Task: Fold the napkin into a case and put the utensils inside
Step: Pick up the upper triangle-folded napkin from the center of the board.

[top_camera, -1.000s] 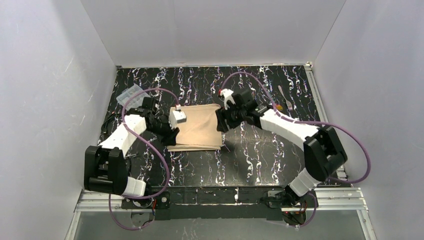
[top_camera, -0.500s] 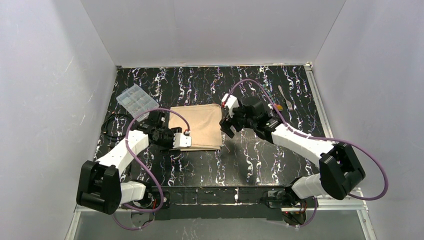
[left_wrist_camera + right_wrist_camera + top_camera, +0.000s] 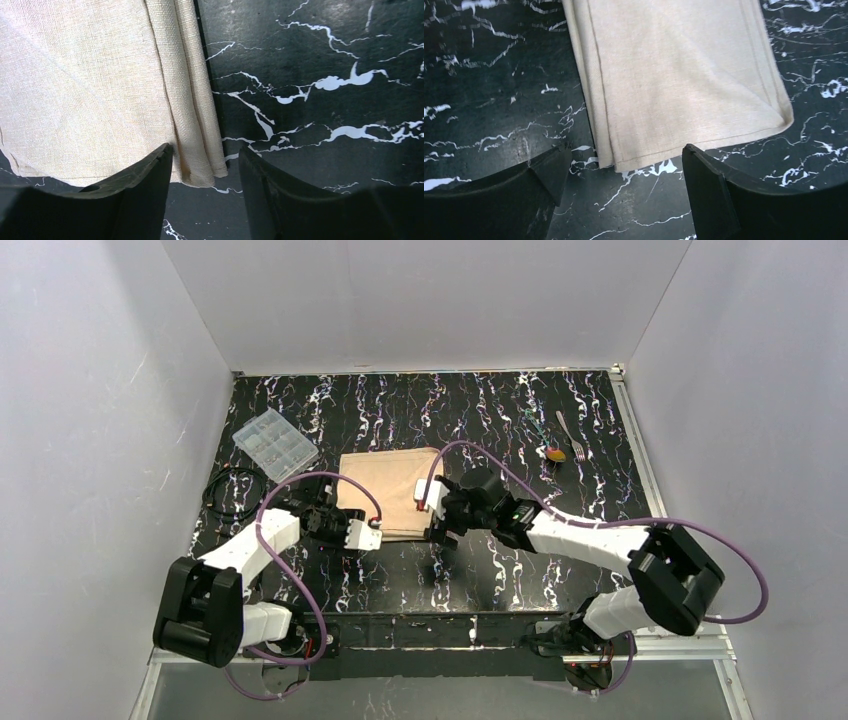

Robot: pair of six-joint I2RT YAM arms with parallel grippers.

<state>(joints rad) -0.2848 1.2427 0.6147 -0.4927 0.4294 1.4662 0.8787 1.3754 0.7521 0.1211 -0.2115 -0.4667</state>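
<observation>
The layered edges [image 3: 608, 157] rest close together between the fingers of the robot's right gripper, so the napkin [image 3: 388, 476] will stay folded and hang as one when the robot lifts it.
The tan napkin [image 3: 388, 490] lies folded into a layered rectangle at the middle of the black marbled table. My left gripper [image 3: 345, 530] is low over its near-left corner. In the left wrist view it [image 3: 205, 150] stands open, with the napkin's [image 3: 90, 85] layered folded edge in the gap between the fingers, not pinched. My right gripper [image 3: 440, 525] is at the near-right corner. Its wrist view shows it [image 3: 626, 149] wide open, astride the napkin's [image 3: 674, 75] corner. A silver fork [image 3: 570, 432] and a spoon [image 3: 555, 453] with an orange bowl lie at the far right.
A clear plastic compartment box [image 3: 275, 443] sits at the far left of the table. A black cable coil [image 3: 225, 495] lies by the left wall. White walls close in three sides, and a metal rail [image 3: 640, 455] runs along the right edge.
Both grippers have come from the napkin's left and right edges to its near corners. The right arm swung left and nearer. The box is uncovered.
</observation>
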